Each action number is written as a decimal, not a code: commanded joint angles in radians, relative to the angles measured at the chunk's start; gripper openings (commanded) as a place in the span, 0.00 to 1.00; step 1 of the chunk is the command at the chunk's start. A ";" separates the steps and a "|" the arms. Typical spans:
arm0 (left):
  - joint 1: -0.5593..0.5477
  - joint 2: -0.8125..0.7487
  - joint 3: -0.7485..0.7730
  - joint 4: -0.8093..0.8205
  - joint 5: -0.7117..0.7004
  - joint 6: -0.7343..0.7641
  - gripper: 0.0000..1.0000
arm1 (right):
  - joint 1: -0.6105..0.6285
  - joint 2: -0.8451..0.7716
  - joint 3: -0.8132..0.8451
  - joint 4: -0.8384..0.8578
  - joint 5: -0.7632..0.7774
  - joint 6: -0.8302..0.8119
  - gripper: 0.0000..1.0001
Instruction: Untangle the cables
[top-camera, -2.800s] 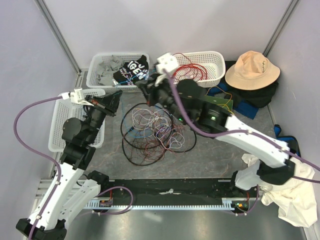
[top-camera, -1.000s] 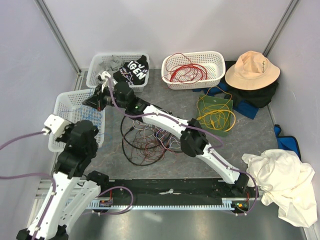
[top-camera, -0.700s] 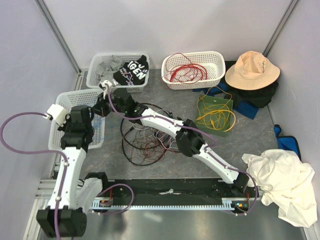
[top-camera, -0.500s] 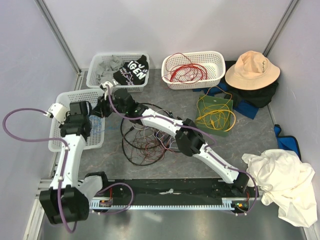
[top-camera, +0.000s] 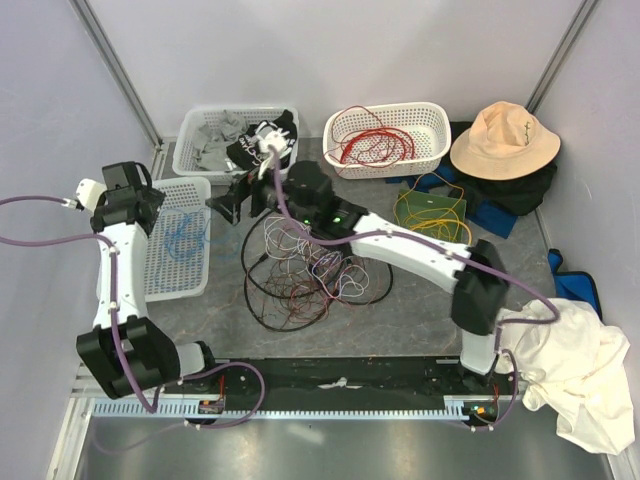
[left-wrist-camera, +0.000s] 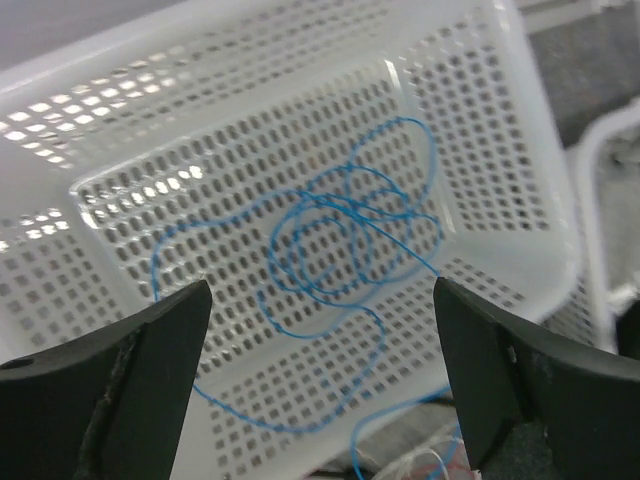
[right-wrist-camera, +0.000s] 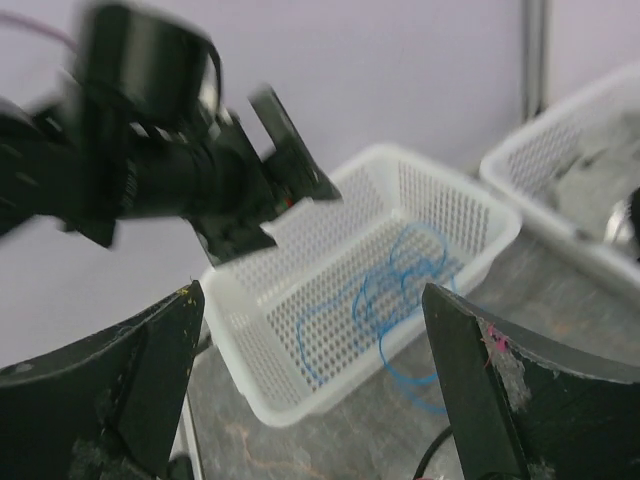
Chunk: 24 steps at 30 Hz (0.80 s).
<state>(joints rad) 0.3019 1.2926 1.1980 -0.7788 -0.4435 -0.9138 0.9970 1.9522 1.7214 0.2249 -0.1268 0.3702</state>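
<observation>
The trailing loop (top-camera: 227, 240) lies loose next to the tangled cables, so the blue cable (top-camera: 185, 236) will come free on its own when the robot lifts it.
A blue cable (top-camera: 185, 236) lies coiled in the white basket (top-camera: 150, 285) at the left, with one loop trailing over the rim onto the table. My left gripper (top-camera: 148, 203) hovers open above that basket; its wrist view looks straight down on the blue cable (left-wrist-camera: 345, 240) between the wide-apart fingers of the left gripper (left-wrist-camera: 321, 292). My right gripper (top-camera: 233, 203) is open and empty beside the basket's far right corner. In its wrist view the right gripper (right-wrist-camera: 312, 295) frames the blue cable (right-wrist-camera: 400, 285) and the left gripper (right-wrist-camera: 272, 205). The tangled cables (top-camera: 310, 265) lie mid-table.
Red cables (top-camera: 375, 145) fill a white basket (top-camera: 432, 115) at the back. Yellow cables (top-camera: 435, 228) rest on a green pad. A basket with grey pieces and a black cloth (top-camera: 262, 143) stands back left. A tan hat (top-camera: 503, 140) and a white cloth (top-camera: 580, 375) lie right.
Both grippers have opened. The blue cable now lies loose in the left basket. The right arm drew back from over the basket; the left arm swung down toward the far left.
</observation>
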 joint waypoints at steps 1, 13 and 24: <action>-0.009 -0.096 0.035 0.097 0.248 0.085 0.99 | -0.005 -0.165 -0.167 0.131 0.108 -0.037 0.98; -0.538 -0.325 -0.336 0.503 0.154 0.151 1.00 | -0.005 -0.348 -0.517 0.192 0.190 -0.011 0.98; -0.750 0.019 -0.170 0.280 -0.351 0.196 1.00 | -0.005 -0.630 -0.836 0.199 0.274 0.036 0.98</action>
<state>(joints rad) -0.4458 1.2308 0.9207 -0.4023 -0.5545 -0.7696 0.9947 1.4532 0.9745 0.3672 0.0975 0.3679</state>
